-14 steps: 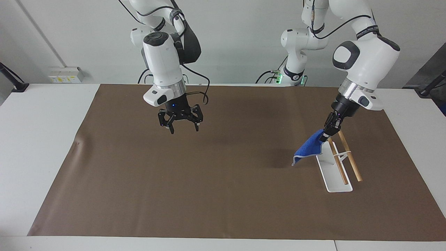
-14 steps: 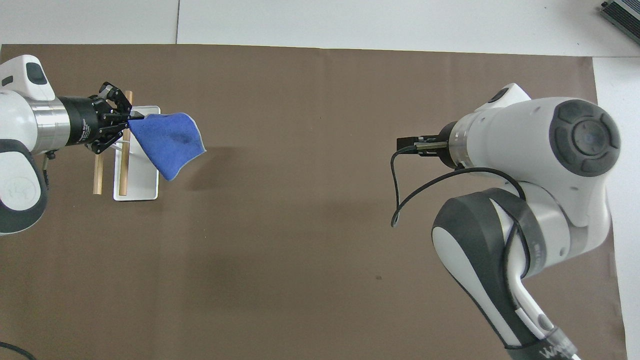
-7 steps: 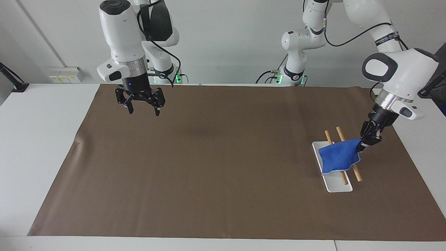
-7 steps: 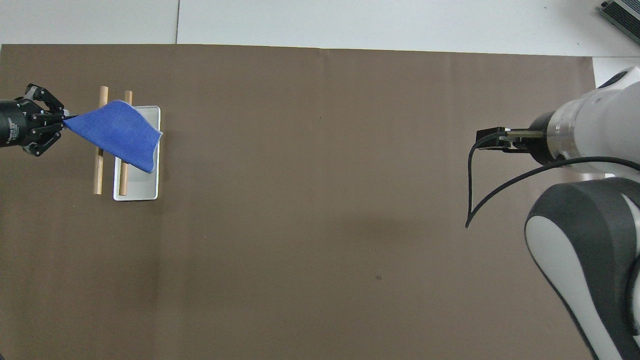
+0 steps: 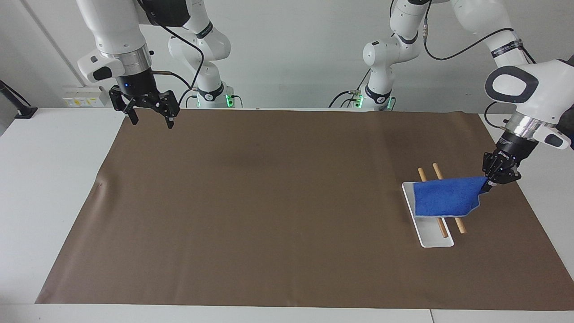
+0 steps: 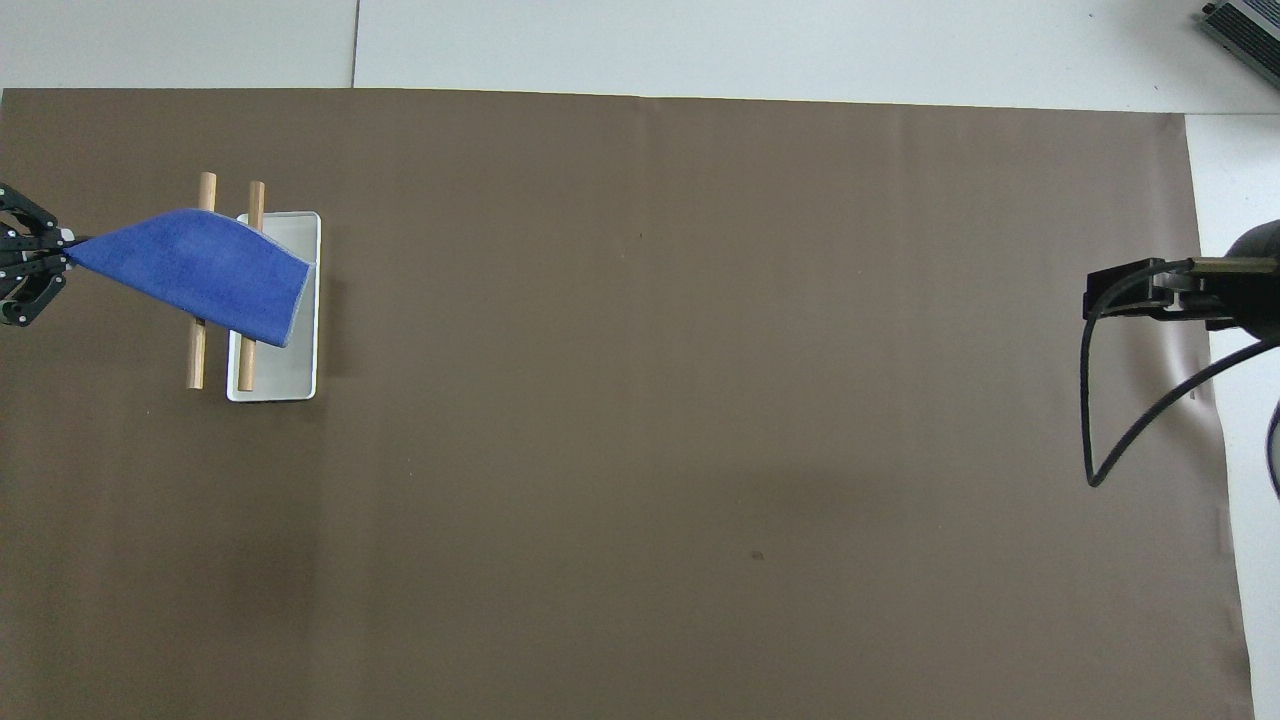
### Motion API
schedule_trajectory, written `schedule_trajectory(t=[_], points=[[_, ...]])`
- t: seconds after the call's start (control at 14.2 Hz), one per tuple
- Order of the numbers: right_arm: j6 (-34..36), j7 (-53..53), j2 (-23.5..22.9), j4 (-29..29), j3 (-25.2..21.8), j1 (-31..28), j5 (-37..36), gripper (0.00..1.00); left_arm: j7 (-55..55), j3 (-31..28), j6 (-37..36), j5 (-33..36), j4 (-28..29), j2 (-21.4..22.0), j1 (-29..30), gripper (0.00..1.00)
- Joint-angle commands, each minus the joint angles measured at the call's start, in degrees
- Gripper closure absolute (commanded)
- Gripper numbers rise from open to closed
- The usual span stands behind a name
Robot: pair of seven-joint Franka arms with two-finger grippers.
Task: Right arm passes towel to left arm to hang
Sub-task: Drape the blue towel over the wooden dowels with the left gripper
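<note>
The blue towel lies across both wooden rods with its far edge over the tray point(image 6: 296, 307), so the robot's left gripper should keep moving the towel's corner point(image 6: 86, 250) square with the rods and let go of it there.
The blue towel point(image 5: 444, 200) is stretched across both wooden rods point(image 5: 459, 224) of the white rack point(image 5: 436, 242) at the left arm's end of the table. My left gripper point(image 5: 488, 184) is shut on the towel's corner, just off the rack on the side toward the mat's end edge. From above, the towel point(image 6: 195, 275) covers the middle of the rods point(image 6: 198, 362), and the left gripper point(image 6: 62, 246) sits at the picture's edge. My right gripper point(image 5: 152, 122) hangs open and holds nothing, raised over the mat's end on its own side.
A brown mat point(image 5: 269, 202) covers most of the white table point(image 5: 54, 188). The rack's white base tray point(image 6: 275, 385) lies under the rods. A black cable loop point(image 6: 1100, 420) hangs from the right arm's wrist.
The left gripper has pulled the towel over the rods toward the left arm's end of the table. The right arm has drawn out and up toward its own end of the table, still open.
</note>
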State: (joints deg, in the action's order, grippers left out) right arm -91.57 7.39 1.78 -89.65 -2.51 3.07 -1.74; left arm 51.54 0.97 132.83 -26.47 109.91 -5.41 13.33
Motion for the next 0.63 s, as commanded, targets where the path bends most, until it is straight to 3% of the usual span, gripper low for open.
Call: schedule_trajectory(t=[0.0, 0.35, 0.42, 0.56], points=[[1.3, -1.8, 1.8, -2.3, -1.7, -0.5, 3.1, 0.0, 0.5, 0.5, -0.7, -0.7, 1.6, 0.8, 1.8, 1.0], [2.2, -2.0, 3.3, -4.1, -2.0, -0.4, 3.1, 0.0, 0.2, 0.5, 0.0, -0.6, 3.8, 1.5, 2.2, 1.0], [3.5, -2.4, 3.5, -4.5, -2.1, -0.2, 2.9, 0.0, -0.1, 0.5, 0.3, -0.6, 3.8, 1.5, 2.4, 0.96], [2.6, -5.4, 2.9, -3.7, -2.8, 0.3, 1.3, 0.0, -6.3, 0.5, 0.5, -0.3, 3.7, 1.5, 4.8, 0.5]])
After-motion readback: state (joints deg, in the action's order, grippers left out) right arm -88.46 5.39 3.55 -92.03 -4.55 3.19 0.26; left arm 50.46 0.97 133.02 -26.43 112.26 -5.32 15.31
